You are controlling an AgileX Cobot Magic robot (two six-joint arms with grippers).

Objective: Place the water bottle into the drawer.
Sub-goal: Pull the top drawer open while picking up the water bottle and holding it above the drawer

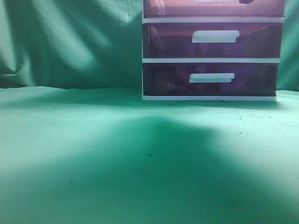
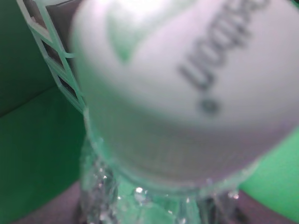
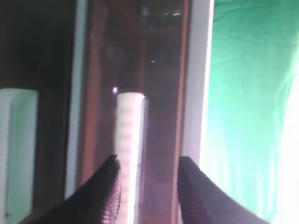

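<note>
My gripper will pull the drawer (image 1: pixel 212 10) by its white bar handle. The drawer will slide straight out by itself, because a white rail (image 1: pixel 212 20) separates it from the ones below.
The water bottle (image 2: pixel 187 93) fills the left wrist view: a white cap with dark letters above clear ribbed plastic. It sits right against my left gripper (image 2: pixel 154 210), whose fingers are mostly hidden behind it. The drawer (image 1: pixel 212 9), with a dark purple-brown front, is cut by the top edge of the exterior view. In the right wrist view, which is turned on its side, my right gripper (image 3: pixel 147 186) is open in front of a drawer front (image 3: pixel 161 84). Its white bar handle (image 3: pixel 128 135) lies just beside the left finger. Neither gripper shows in the exterior view.
Two alike drawers (image 1: pixel 210 44) (image 1: pixel 210 79) lie beneath it in the white-framed unit (image 1: pixel 210 98), which stands on a green cloth (image 1: pixel 93 154) at the back right. The white-framed drawer unit (image 2: pixel 51 60) is beside the bottle. Green cloth hangs behind.
</note>
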